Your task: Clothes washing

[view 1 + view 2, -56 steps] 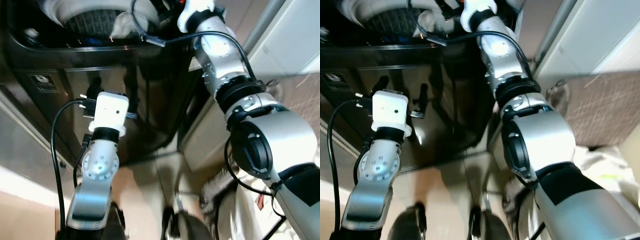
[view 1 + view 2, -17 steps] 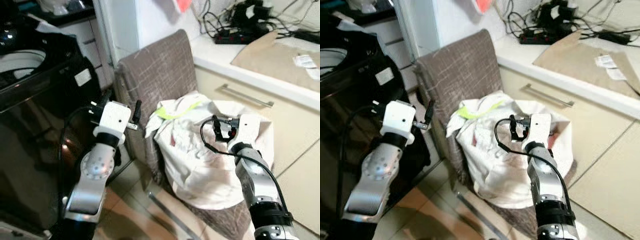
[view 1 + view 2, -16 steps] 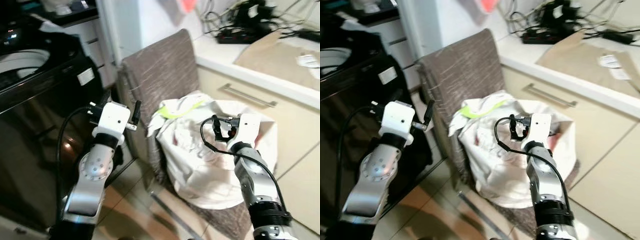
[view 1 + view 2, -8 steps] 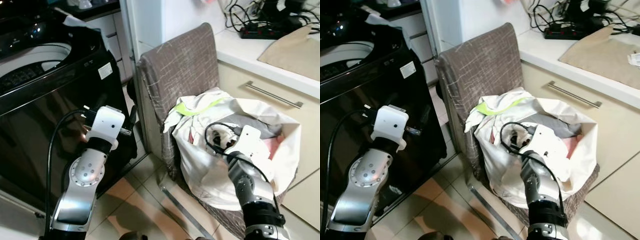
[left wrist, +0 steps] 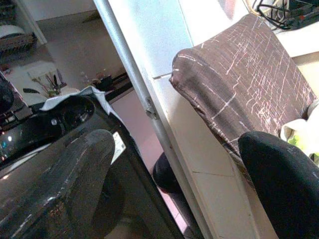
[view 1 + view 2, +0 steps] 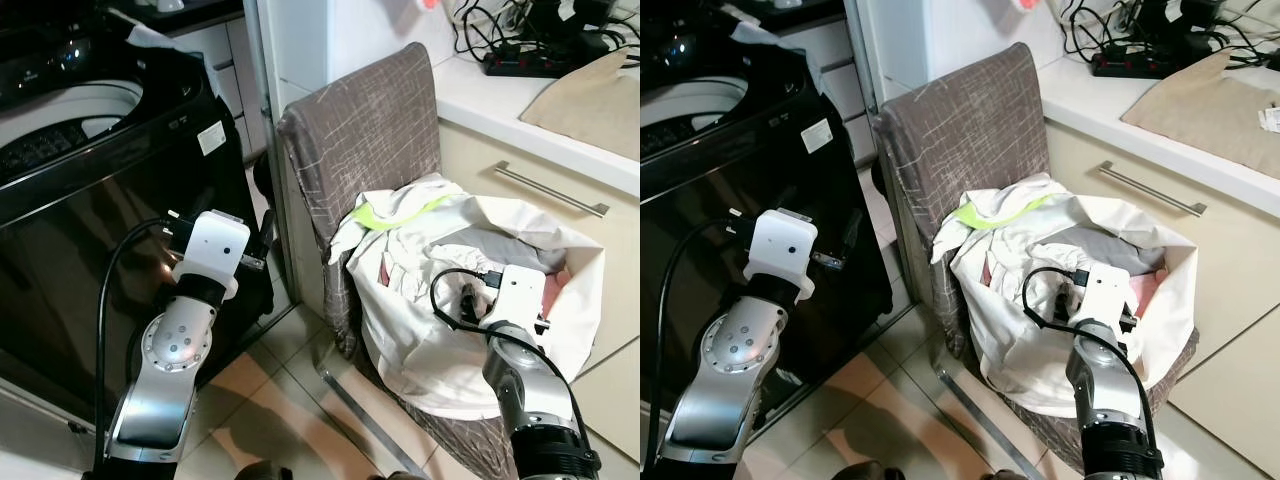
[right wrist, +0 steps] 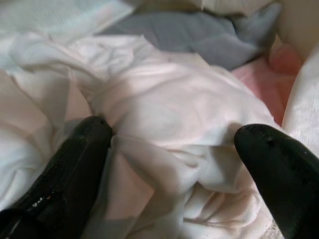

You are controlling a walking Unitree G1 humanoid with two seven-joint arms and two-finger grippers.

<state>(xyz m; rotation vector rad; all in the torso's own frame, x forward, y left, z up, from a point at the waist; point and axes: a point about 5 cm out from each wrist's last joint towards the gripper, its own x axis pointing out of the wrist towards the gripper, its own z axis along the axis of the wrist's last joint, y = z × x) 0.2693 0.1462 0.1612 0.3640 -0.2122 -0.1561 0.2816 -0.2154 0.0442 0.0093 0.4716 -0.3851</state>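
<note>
Loose folds (image 7: 192, 167) are lying on top of the pile. That means the white garment (image 7: 174, 107) will come out by itself and hang limp when I lift it.
A white laundry bag (image 6: 420, 350) sits on the seat of a brown fabric chair (image 6: 370, 130), stuffed with clothes. My right gripper (image 7: 172, 133) is down in the bag's mouth, open, fingers either side of a crumpled white garment (image 7: 164, 99) and just touching it. A grey garment (image 7: 199, 30) and a pink one (image 7: 284, 64) lie beyond. The black top-loading washing machine (image 6: 80, 230) stands at the left with its lid up and its drum opening (image 6: 60, 125) showing. My left gripper (image 5: 174, 142) is raised in front of the washer, open and holding nothing.
A cream counter with a drawer handle (image 6: 550, 190) runs behind the chair on the right; a power strip and cables (image 6: 525, 50) lie on top. A white door frame (image 6: 265, 90) stands between washer and chair. Tiled floor (image 6: 290, 400) lies below.
The view swung a little left towards the washer, while my right arm was already over the bag on the chair. My right gripper has since dropped into the bag's mouth. The left arm has barely moved.
</note>
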